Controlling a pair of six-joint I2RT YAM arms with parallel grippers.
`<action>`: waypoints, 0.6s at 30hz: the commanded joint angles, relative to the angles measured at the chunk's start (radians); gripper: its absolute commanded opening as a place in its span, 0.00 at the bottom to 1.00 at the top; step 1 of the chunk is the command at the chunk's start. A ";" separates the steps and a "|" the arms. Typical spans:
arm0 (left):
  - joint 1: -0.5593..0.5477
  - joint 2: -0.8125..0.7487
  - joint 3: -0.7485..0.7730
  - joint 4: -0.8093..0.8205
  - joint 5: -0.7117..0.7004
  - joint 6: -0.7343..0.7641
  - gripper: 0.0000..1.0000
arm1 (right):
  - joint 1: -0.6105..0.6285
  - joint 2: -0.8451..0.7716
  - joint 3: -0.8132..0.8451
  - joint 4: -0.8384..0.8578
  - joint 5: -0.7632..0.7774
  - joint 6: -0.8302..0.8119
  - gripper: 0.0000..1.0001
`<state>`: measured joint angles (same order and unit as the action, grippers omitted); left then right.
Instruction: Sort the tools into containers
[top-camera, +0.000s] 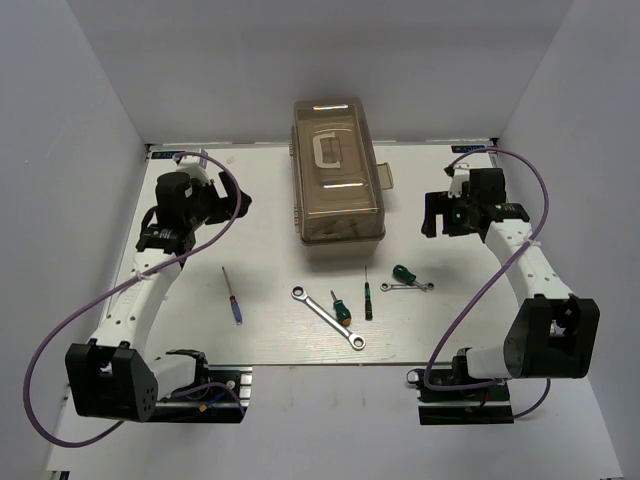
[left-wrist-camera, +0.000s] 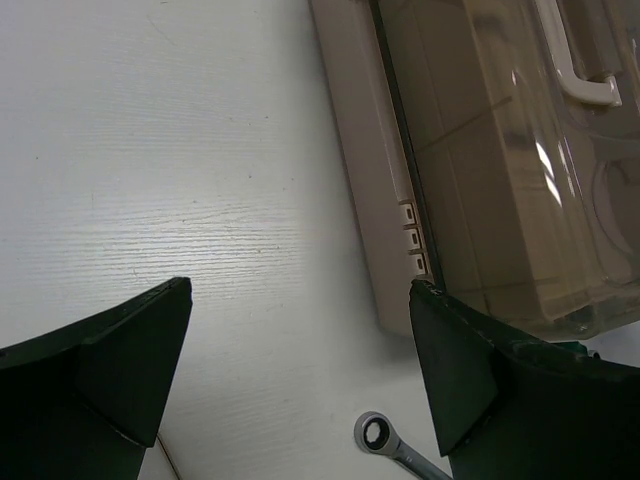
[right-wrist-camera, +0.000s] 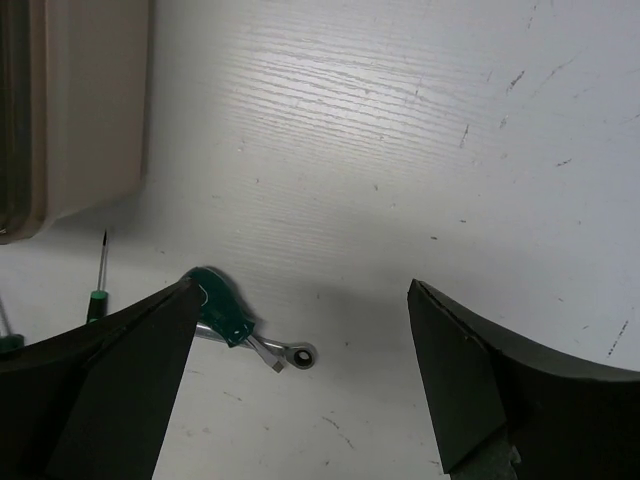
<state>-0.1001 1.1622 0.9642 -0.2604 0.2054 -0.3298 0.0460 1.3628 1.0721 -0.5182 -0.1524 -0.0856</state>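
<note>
Next, I take the white handle (top-camera: 318, 152) with my right gripper first and then have my left gripper join it, because the toolbox's closed lid (top-camera: 345, 197) blocks the way for the tools.
The toolbox (top-camera: 338, 170) with brown translucent lid and white handle stands closed at the back middle; no separate beige tray shows. In front lie a long silver wrench (top-camera: 328, 317), a green-handled screwdriver (top-camera: 342, 310) beside it, a thin green-handled screwdriver (top-camera: 368, 298), a stubby green screwdriver (top-camera: 403, 273) on a short wrench (top-camera: 410, 287), and a blue-and-red screwdriver (top-camera: 232, 297). My left gripper (top-camera: 235, 200) is open and empty left of the toolbox (left-wrist-camera: 500, 150), with the long wrench's ring end (left-wrist-camera: 380, 437) below it. My right gripper (top-camera: 432, 215) is open and empty above the stubby screwdriver (right-wrist-camera: 222, 305) and short wrench (right-wrist-camera: 298, 354).
White walls close in the table at the back and both sides. The toolbox corner (right-wrist-camera: 90, 100) and the thin screwdriver (right-wrist-camera: 98, 290) show at the left of the right wrist view. Purple cables loop from both arms.
</note>
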 joint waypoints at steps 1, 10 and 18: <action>0.000 -0.004 0.019 0.027 0.028 0.006 1.00 | -0.003 -0.001 0.040 0.004 -0.044 0.003 0.90; 0.000 0.005 0.019 0.027 0.048 0.015 0.82 | -0.008 0.036 0.075 -0.055 -0.231 -0.170 0.00; 0.000 0.062 0.071 0.036 0.115 0.035 0.28 | 0.008 0.133 0.356 -0.118 -0.415 -0.128 0.24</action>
<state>-0.1001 1.1995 0.9760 -0.2443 0.2573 -0.3054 0.0463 1.4837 1.3067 -0.6319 -0.4271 -0.2031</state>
